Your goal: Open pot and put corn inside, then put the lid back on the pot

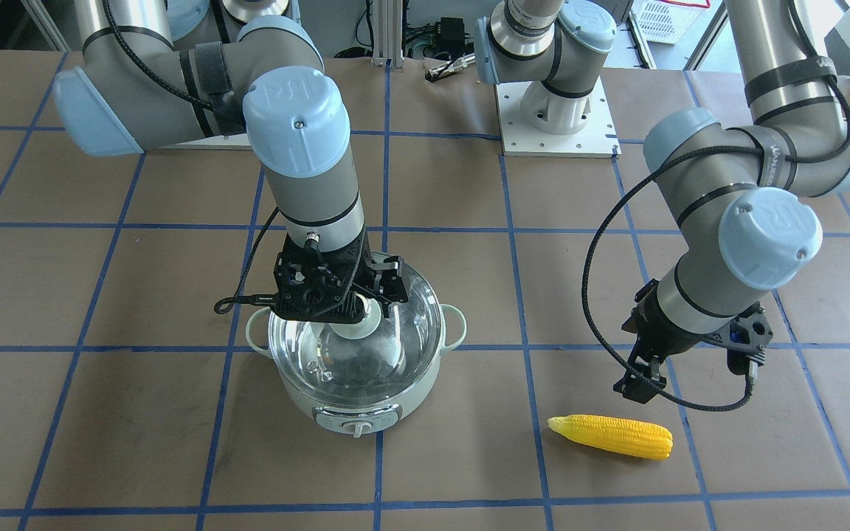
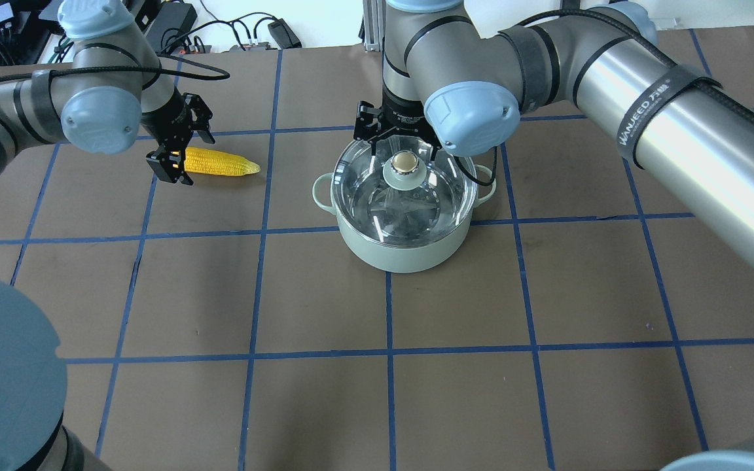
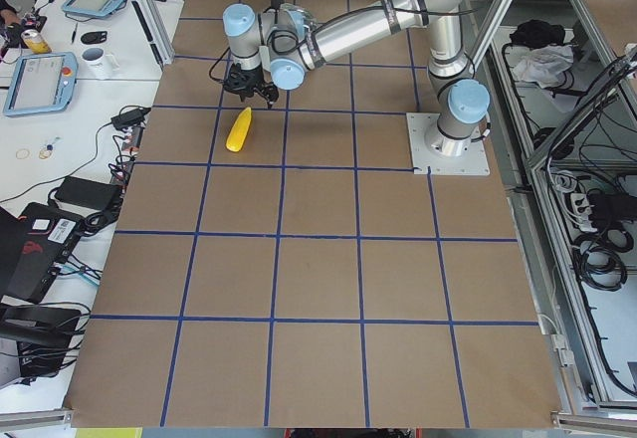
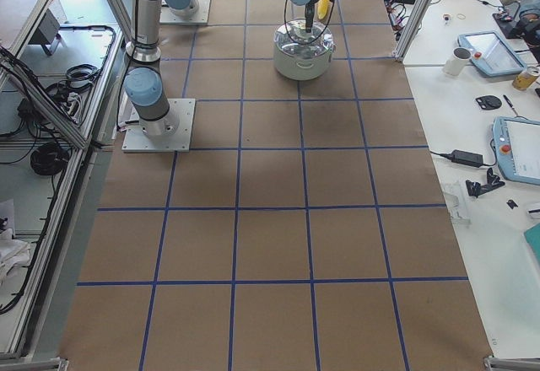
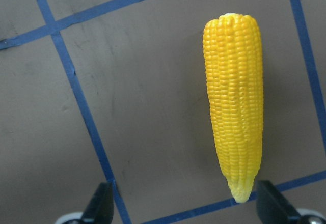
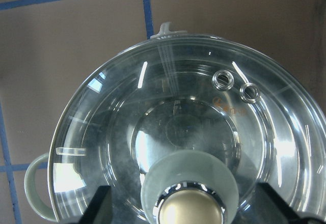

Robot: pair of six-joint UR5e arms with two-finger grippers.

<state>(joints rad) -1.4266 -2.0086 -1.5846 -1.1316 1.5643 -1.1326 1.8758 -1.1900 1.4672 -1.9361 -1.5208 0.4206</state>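
Note:
The glass lid's round rim rests clear of the pot's side handles, so the lid will come off in one piece when the robot raises the lid's beige-gold knob.
The mint-green pot stands mid-table with the glass lid seated on it. My right gripper is open, its fingers on either side of the lid's beige-gold knob, apart from it. The pot also shows in the front view. The yellow corn lies flat on the table to the pot's left. My left gripper is open and empty, hovering just above the corn's thick end. In the left wrist view the corn lies right of centre between the fingers.
Brown table with a blue tape grid. The arm base plate stands at the robot's side. Cables and power bricks lie beyond the far edge. Side benches hold tablets and a mug.

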